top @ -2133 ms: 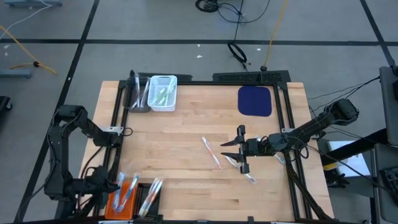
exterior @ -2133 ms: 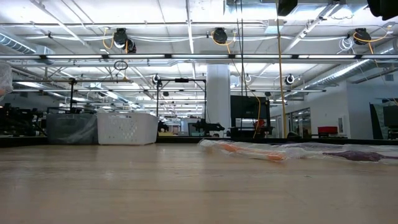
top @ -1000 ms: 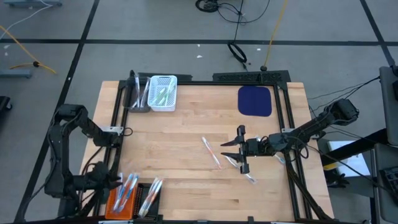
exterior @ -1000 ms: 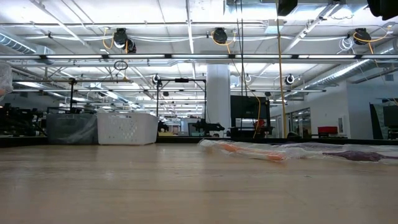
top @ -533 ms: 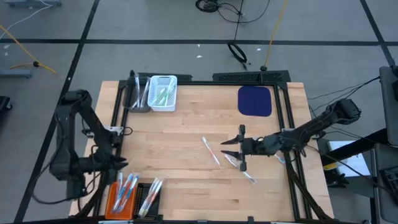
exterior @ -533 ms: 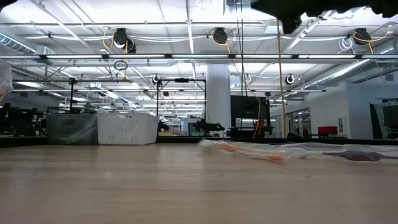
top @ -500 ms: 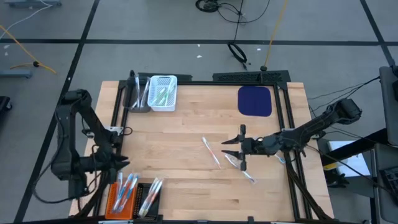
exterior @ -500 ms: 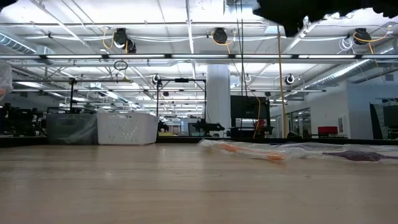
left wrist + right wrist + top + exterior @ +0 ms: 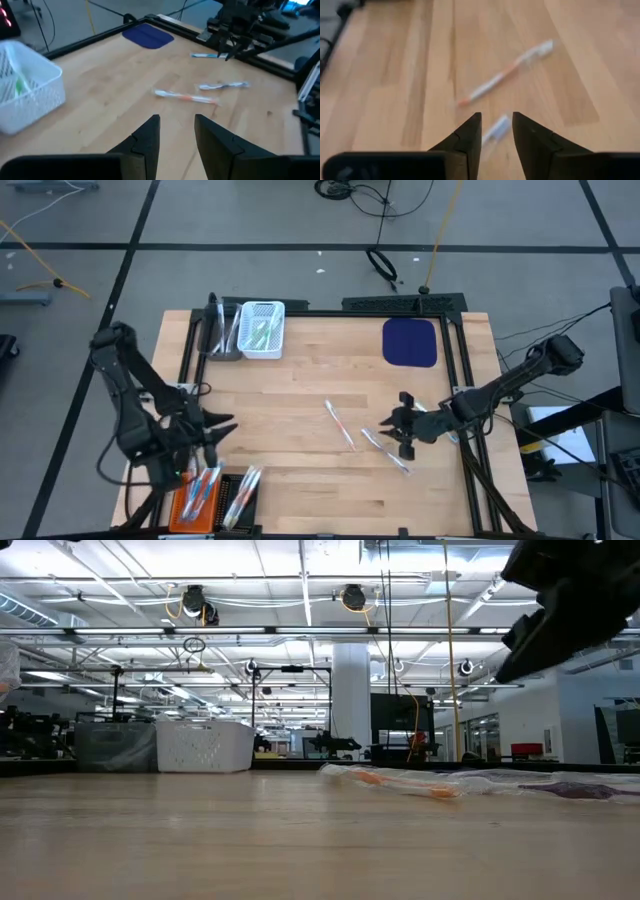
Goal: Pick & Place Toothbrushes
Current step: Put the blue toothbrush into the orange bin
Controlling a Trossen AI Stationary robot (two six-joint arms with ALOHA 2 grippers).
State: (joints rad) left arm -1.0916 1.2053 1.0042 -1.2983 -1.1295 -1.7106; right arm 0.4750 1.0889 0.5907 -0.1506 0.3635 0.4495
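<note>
I should move my right gripper back, pick up the blue toothbrush [image 9: 205,55] with it and pass the toothbrush over, because the toothbrush lies by the rail, far from my left gripper.
Three toothbrushes lie flat on the wooden table right of its middle: one with an orange stripe [image 9: 340,425] [image 9: 505,75], a pale one [image 9: 376,440] [image 9: 496,129] and a third [image 9: 401,466]. My right gripper [image 9: 395,430] [image 9: 496,131] hangs open just above the pale one, tipped down, and its fingers do not touch it. My left gripper [image 9: 228,428] [image 9: 176,131] is open and holds nothing, over the table's left side, pointing toward the toothbrushes [image 9: 186,97].
A white basket [image 9: 262,330] and a dark basket [image 9: 222,332] stand at the far left. An orange basket [image 9: 190,502] and a black one [image 9: 240,498] with toothbrushes sit at the near left. A blue mat [image 9: 410,342] lies far right. Black rails frame the table.
My left gripper has swung from beside the orange basket toward the table's middle, rising and turning to point right. My right gripper has tipped downward and sunk toward the toothbrushes. The toothbrushes have not moved.
</note>
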